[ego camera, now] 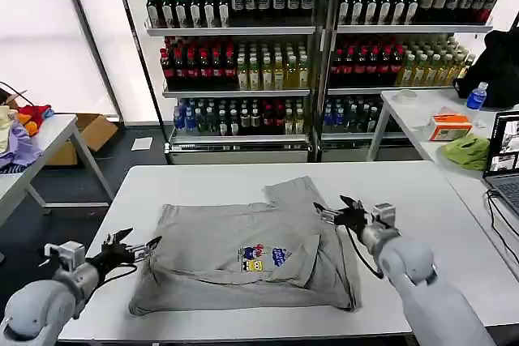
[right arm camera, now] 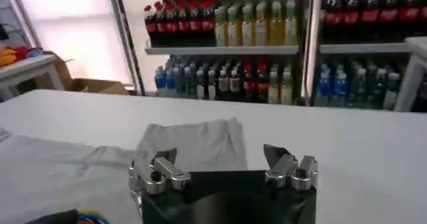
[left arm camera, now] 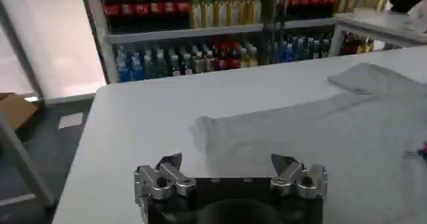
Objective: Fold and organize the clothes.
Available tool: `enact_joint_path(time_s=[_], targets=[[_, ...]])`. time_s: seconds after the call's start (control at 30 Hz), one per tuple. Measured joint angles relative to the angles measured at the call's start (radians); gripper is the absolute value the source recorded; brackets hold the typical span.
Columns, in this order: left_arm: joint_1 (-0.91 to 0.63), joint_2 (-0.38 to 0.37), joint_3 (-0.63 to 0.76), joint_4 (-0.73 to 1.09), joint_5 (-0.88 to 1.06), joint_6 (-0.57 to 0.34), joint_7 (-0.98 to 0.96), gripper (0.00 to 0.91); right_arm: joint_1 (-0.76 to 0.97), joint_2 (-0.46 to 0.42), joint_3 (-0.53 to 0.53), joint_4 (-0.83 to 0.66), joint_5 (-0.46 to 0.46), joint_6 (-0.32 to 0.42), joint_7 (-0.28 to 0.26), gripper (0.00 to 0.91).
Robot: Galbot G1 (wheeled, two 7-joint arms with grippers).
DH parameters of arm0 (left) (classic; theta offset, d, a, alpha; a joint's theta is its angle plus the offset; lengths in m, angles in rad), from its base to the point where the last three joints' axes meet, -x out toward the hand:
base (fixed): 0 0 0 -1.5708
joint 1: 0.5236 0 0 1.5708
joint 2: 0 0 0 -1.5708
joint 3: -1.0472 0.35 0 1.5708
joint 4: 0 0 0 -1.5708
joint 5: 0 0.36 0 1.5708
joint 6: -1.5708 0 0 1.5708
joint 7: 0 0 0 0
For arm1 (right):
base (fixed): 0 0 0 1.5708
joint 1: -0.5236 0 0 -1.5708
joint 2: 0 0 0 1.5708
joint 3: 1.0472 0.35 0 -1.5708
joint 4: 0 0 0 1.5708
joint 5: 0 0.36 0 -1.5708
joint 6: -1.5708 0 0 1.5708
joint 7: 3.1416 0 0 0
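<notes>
The sleeve (ego camera: 293, 192) lies limp past the shirt's body (ego camera: 223, 237), so its cloth will gather into a soft fold when the robot pinches it, and the print will stay flat.
A light grey short-sleeved shirt (ego camera: 235, 241) lies partly folded on the white table (ego camera: 195, 184), its small multicoloured chest print (ego camera: 263, 257) facing up and one sleeve (ego camera: 288, 192) pointing toward the far edge. My left gripper (ego camera: 139, 243) hovers open just off the shirt's left edge, holding nothing. In the left wrist view the left gripper (left arm camera: 227, 167) faces the shirt (left arm camera: 320, 125), which reaches right up to it between its open fingers. My right gripper (ego camera: 331, 207) stands open at the shirt's right side near the sleeve. In the right wrist view the right gripper (right arm camera: 220, 157) is open just before the sleeve (right arm camera: 193, 142).
Shelves of bottles (ego camera: 243, 54) stand behind the table. A side table (ego camera: 430, 111) on the right holds a lime-green cloth (ego camera: 466, 151), an orange box (ego camera: 448, 127) and a laptop (ego camera: 503, 160). Coloured garments (ego camera: 16, 139) lie on a left table, with a cardboard box (ego camera: 89, 135) beside it.
</notes>
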Motion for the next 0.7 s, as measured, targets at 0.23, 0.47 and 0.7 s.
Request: enact_joint_path(time_s=[0.23, 0.47, 0.7], targets=[[-0.199, -0.004, 0.137, 0.201, 0.025, -0.028, 0.023, 0.907, 0.131, 0.085, -0.046, -0.217, -0.054, 0.020, -0.029, 0.907], [-0.332, -0.026, 0.212, 0.334, 0.043, -0.041, 0.031, 0.907, 0.204, 0.147, -0.073, -0.336, -0.092, 0.025, -0.039, 0.907], [-0.392, -0.043, 0.250, 0.402, 0.049, -0.045, 0.038, 0.564, 0.238, 0.184, -0.091, -0.405, -0.116, 0.032, -0.039, 0.000]])
